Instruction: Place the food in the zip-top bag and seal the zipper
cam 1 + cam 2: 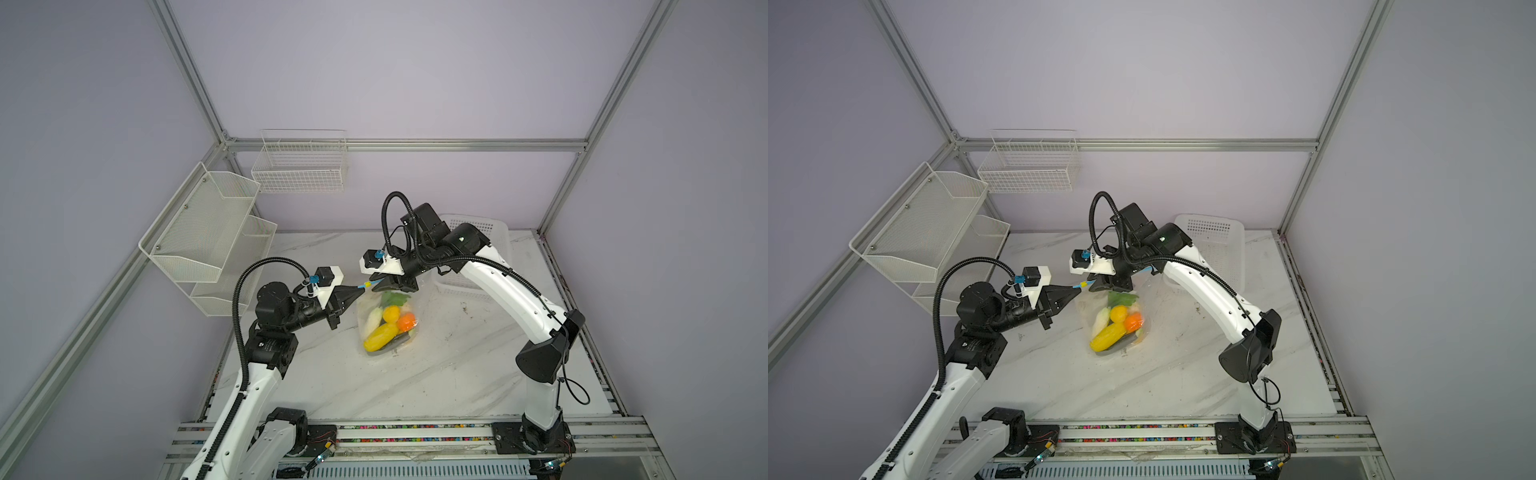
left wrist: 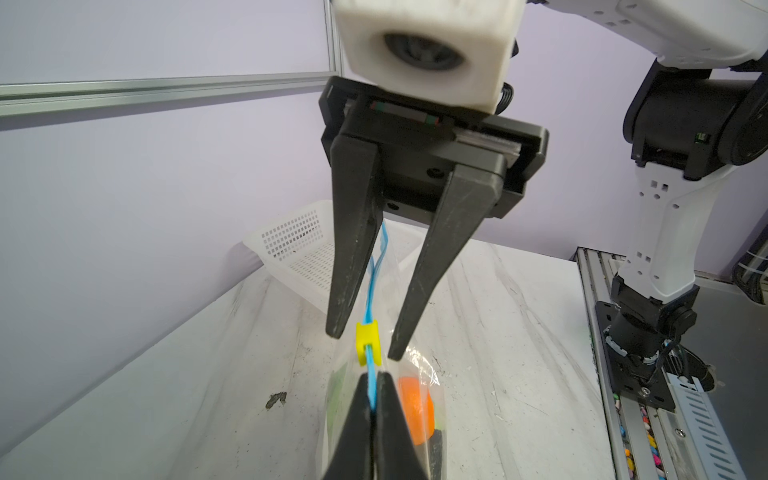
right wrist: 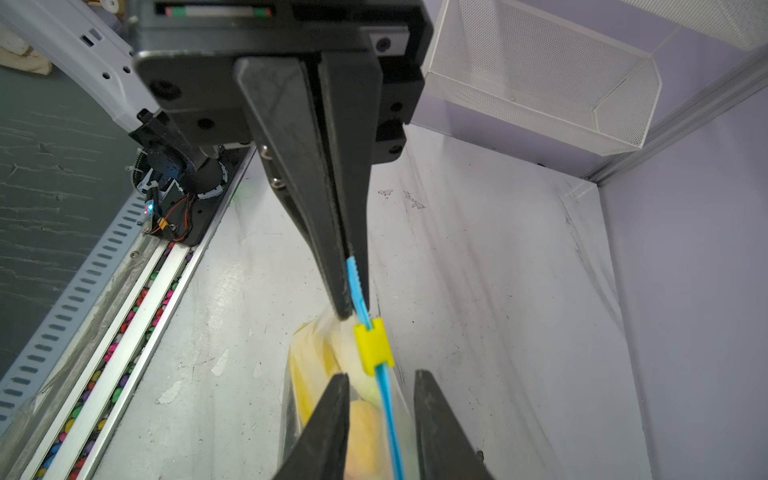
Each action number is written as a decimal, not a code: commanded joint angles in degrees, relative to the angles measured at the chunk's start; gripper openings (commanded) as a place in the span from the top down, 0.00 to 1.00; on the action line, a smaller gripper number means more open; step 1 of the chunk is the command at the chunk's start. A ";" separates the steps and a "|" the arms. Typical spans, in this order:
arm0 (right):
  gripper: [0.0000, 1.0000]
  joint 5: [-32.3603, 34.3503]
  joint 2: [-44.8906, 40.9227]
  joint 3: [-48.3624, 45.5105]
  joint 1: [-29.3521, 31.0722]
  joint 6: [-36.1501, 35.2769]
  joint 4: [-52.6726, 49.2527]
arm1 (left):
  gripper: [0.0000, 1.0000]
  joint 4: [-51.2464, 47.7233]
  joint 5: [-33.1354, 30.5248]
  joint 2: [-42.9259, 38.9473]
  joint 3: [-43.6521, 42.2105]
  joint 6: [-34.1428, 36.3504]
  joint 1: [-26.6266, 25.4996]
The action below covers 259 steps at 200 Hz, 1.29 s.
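Note:
The robot's right gripper has its open fingers on either side of the bag's blue strip (image 3: 389, 412), short of the yellow slider (image 3: 373, 347), so it should move them forward and close on the slider before pulling it along.
The zip-top bag (image 1: 376, 309) (image 1: 1088, 309) hangs over the middle of the table, and the food (image 1: 384, 334) (image 1: 1111, 334) lies inside it: yellow, orange, white and green pieces. My left gripper (image 1: 360, 287) (image 2: 376, 376) is shut on the end of the light-blue zipper (image 2: 371, 291) (image 3: 390, 411), just outside the yellow slider (image 2: 368, 343) (image 3: 372, 345). On the slider's other side my right gripper (image 1: 380, 284) (image 3: 381, 376) is open, one finger on each side of the blue strip and neither pressing it. An orange piece (image 2: 415, 409) shows through the plastic.
A white perforated basket (image 1: 494, 232) (image 1: 1221, 245) stands at the back right, behind the right arm. White mesh shelves (image 1: 208, 241) and a wire basket (image 1: 299, 166) hang on the left and back walls. The marble table (image 1: 436, 374) ends at a metal rail in front.

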 commanded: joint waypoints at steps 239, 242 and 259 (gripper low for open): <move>0.78 -4.20 1.37 3.62 1.94 -1.95 -1.28 | 1.00 1.14 -0.17 -1.01 5.52 1.82 -0.46; 0.79 -4.14 1.43 3.67 1.93 -1.86 -1.36 | 1.00 1.13 -0.17 -1.05 5.53 1.82 -0.43; 0.81 -3.95 1.80 4.31 1.95 -1.85 -1.77 | 1.00 1.09 -0.32 -1.17 5.53 1.81 -0.44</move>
